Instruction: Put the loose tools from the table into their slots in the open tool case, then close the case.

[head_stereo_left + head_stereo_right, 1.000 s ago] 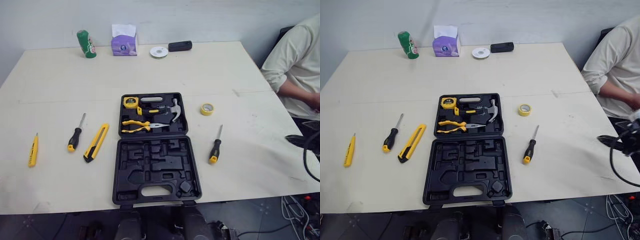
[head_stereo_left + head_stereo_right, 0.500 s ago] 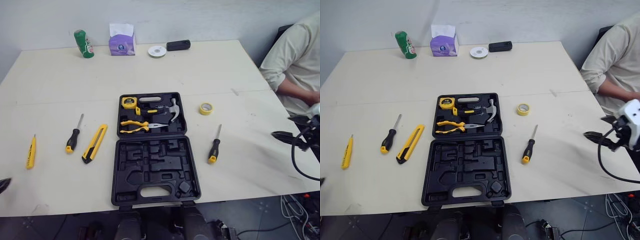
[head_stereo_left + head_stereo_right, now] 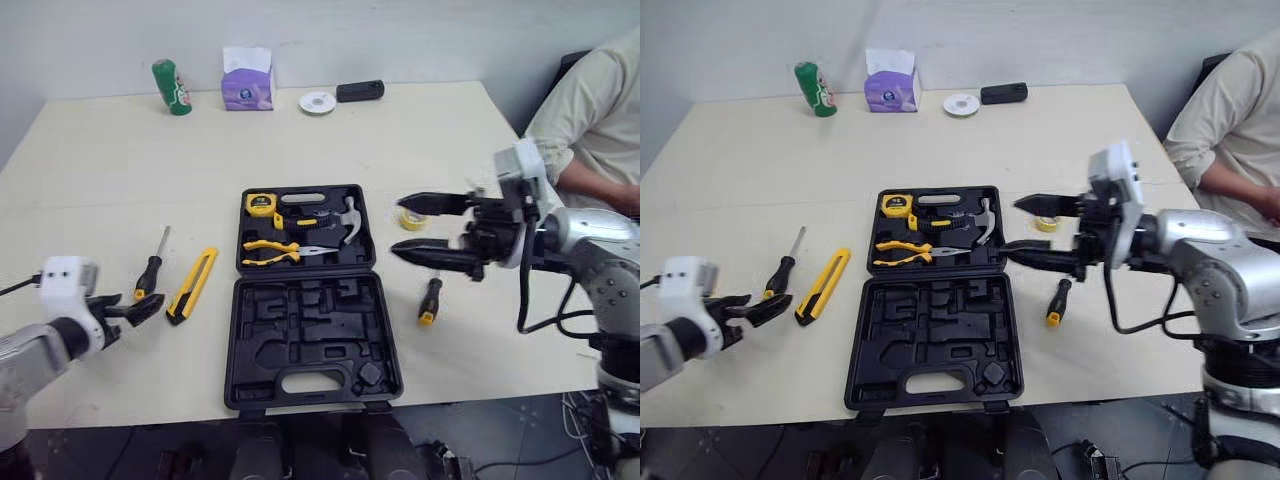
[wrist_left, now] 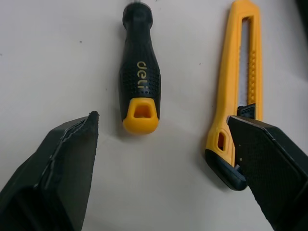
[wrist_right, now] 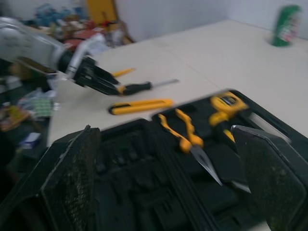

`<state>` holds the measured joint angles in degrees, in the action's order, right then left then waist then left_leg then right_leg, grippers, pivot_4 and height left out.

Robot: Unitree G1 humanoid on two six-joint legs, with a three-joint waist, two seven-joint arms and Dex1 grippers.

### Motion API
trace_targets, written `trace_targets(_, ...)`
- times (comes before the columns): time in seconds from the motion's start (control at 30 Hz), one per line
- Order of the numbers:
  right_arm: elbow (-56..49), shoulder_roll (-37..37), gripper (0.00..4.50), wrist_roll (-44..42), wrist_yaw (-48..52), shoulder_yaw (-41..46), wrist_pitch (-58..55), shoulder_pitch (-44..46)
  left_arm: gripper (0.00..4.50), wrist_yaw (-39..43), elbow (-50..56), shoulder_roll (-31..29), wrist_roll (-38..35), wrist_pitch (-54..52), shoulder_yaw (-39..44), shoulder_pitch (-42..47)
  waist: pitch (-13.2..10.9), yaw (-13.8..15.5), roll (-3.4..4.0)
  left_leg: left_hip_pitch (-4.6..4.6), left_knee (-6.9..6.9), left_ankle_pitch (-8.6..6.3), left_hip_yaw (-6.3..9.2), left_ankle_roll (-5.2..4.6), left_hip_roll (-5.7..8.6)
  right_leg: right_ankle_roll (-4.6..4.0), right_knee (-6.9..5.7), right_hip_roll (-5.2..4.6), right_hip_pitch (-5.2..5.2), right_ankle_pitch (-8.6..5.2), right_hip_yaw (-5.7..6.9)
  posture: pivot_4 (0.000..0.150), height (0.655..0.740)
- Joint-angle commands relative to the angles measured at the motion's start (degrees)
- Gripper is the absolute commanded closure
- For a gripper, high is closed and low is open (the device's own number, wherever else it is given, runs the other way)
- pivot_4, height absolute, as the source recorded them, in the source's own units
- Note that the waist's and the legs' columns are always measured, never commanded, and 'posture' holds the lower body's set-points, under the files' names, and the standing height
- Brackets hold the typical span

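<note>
A long hollow (image 3: 270,296) runs next to the hinge in the near half of the case. The screwdriver (image 3: 150,274) will come to rest lengthwise along it when I lower it in.
The black tool case (image 3: 310,345) lies open mid-table. Its far half holds a tape measure (image 3: 261,204), pliers (image 3: 275,250) and a hammer (image 3: 350,218); the near half's slots are empty. Left of the case lie a black-and-yellow screwdriver (image 3: 150,272) and a yellow utility knife (image 3: 192,285). My left gripper (image 3: 135,303) is open low at the screwdriver's handle end (image 4: 140,82), with the knife (image 4: 238,82) by one finger. A second screwdriver (image 3: 430,298) lies right of the case. My right gripper (image 3: 397,225) hovers open above the case's right edge, partly hiding a yellow tape roll (image 3: 412,218).
Along the table's far edge stand a green can (image 3: 172,87), a tissue box (image 3: 239,80), a white disc (image 3: 317,102) and a small black box (image 3: 360,91). A person (image 3: 590,120) sits at the table's right end, close to my right arm.
Both arms have swung in over the table. The left gripper came to the left screwdriver's handle. The right gripper moved left from the table's right edge to the case's right side.
</note>
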<state>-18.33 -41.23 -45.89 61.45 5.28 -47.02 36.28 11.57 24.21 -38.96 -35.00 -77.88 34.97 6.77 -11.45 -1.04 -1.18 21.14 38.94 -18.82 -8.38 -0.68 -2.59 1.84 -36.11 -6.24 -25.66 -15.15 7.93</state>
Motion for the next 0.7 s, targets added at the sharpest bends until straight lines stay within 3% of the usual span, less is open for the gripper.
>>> trace_targets(0.03, -2.1, 1.3, 0.02, -0.7, -0.4, -1.3, 1.1, 1.0, 0.0, -1.7, -1.4, -0.7, 2.2, -0.2, -1.5, 4.0, 0.0, 0.4, -0.03, 0.0, 0.02, 0.0, -0.01, -0.01, 0.02, 0.01, 0.0, 0.0, 0.0, 0.0, -0.01, 0.15, 0.7252)
trace_targets(0.27, -0.4, 5.1, 0.02, 3.9, -1.0, -6.6, 6.0, 2.6, 0.0, -1.3, -10.4, -1.9, 8.0, 5.7, -10.6, 8.5, 0.0, 0.9, -0.03, 0.02, 0.05, -0.01, -0.04, -0.03, 0.03, 0.03, 0.03, 0.01, 0.0, 0.02, -0.02, 0.15, 0.7252)
trace_targets(0.37, 0.7, 6.8, 0.0, 5.9, -1.9, -8.2, 7.6, 3.5, 0.83, 0.1, -12.8, -2.4, 9.7, 9.4, -12.9, 8.8, 0.0, 0.8, -0.03, 0.0, 0.04, 0.01, -0.05, -0.02, 0.02, 0.02, -0.01, 0.01, -0.01, 0.02, -0.02, 0.15, 0.7252)
trace_targets(0.53, 0.1, 9.0, 0.0, 5.8, -2.2, -9.4, 7.7, 2.5, 3.3, 1.1, -13.3, -1.1, 9.4, 9.9, -12.1, 9.0, 0.0, 0.9, -0.03, 0.01, 0.05, 0.02, -0.05, -0.02, 0.02, 0.01, -0.02, 0.01, -0.01, 0.01, -0.02, 0.15, 0.7252)
trace_targets(0.57, 0.1, 9.0, 0.0, 5.9, -2.0, -9.5, 7.8, 2.4, 3.48, 1.2, -13.3, -1.1, 9.4, 9.9, -12.0, 9.0, 0.0, 1.0, -0.03, 0.01, 0.05, 0.02, -0.05, -0.03, 0.02, 0.01, -0.02, 0.0, -0.01, 0.01, -0.02, 0.15, 0.7252)
trace_targets(0.7, 0.8, 7.9, 0.0, 7.2, -1.2, -10.0, 8.1, 2.6, 3.47, 4.6, -10.7, -3.9, 8.5, 12.0, -9.1, 7.1, 0.0, 0.9, -0.04, 0.01, 0.06, 0.01, -0.04, -0.04, 0.03, 0.02, -0.02, -0.01, -0.01, 0.01, -0.01, 0.15, 0.7252)
